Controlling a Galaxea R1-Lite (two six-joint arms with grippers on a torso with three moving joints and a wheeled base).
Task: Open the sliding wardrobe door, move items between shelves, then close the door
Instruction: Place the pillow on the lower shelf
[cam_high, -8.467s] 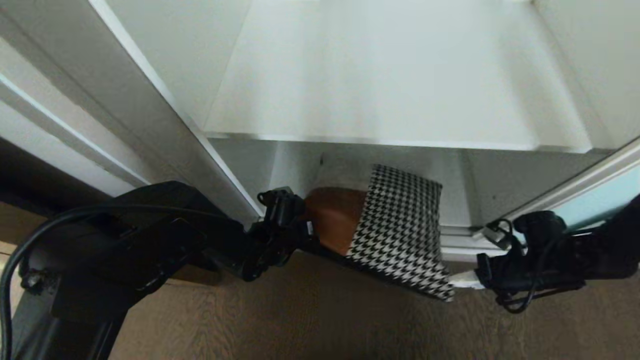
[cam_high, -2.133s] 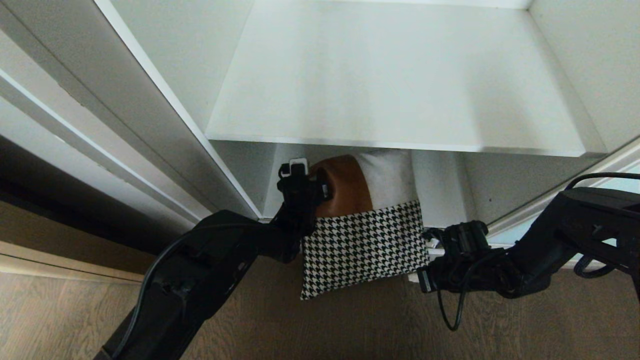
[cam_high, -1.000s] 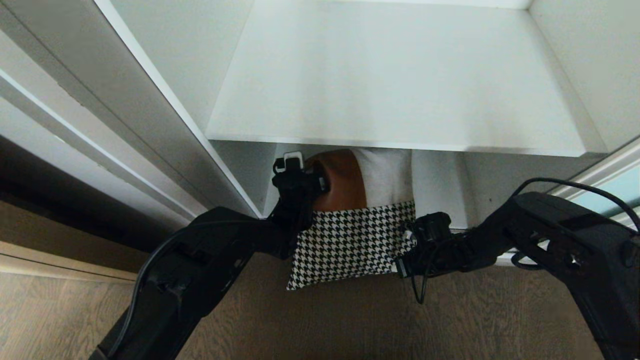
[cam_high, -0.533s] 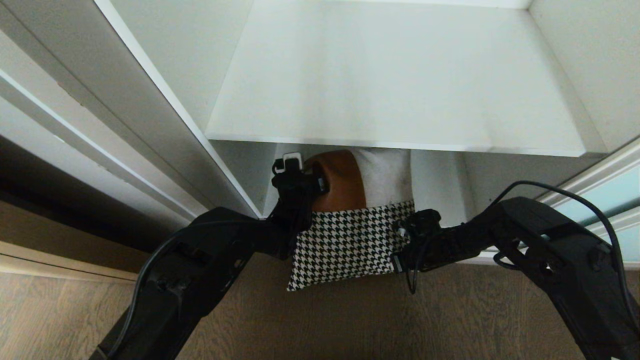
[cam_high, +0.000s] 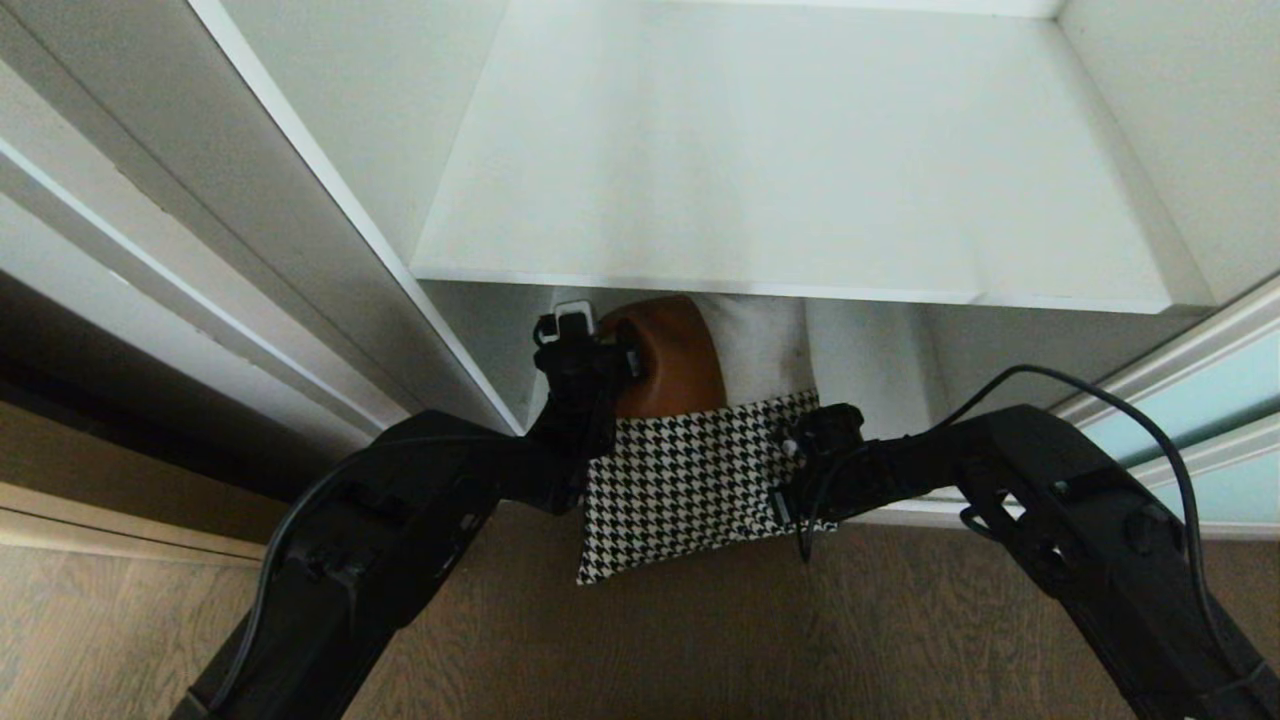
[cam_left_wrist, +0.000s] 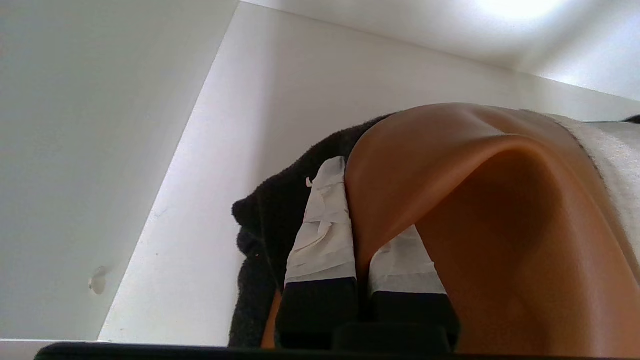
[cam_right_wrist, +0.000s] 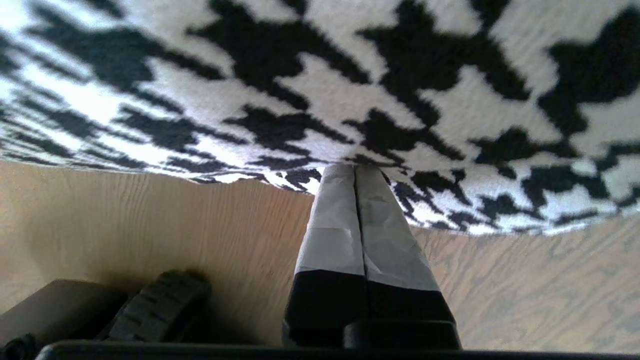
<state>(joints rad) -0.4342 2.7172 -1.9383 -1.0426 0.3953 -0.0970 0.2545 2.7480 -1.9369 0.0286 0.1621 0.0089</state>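
Note:
My right gripper should, as the houndstooth patch sticks out (cam_high: 654, 534) over the floor, push its side edge (cam_high: 815, 398) inward and turn the cushion around my left gripper's hold.
The patchwork cushion (cam_high: 690, 480) lies half under the upper shelf (cam_high: 780, 150), its houndstooth patch sticking out over the floor. My left gripper (cam_high: 590, 350) is shut on a fold of the cushion's brown leather patch (cam_left_wrist: 500, 200). The taped fingers (cam_left_wrist: 322, 225) pinch that fold beside the black underside (cam_left_wrist: 265, 225). My right gripper (cam_high: 800, 470) is shut with nothing in it. Its taped tips (cam_right_wrist: 354, 172) press against the houndstooth patch (cam_right_wrist: 350, 75) near the cushion's right edge. The sliding wardrobe door (cam_high: 1180, 410) shows as pale aqua glass at the far right.
The white wardrobe side wall and frame (cam_high: 330, 200) run diagonally on the left. Wood floor (cam_high: 640, 650) lies in front of the wardrobe. Part of a dark wheel (cam_right_wrist: 160, 300) of my base shows on the floor in the right wrist view.
My right arm has swung in from the right until its shut tips meet the houndstooth patch. The cushion has slid slightly deeper under the shelf. The left gripper keeps its hold.

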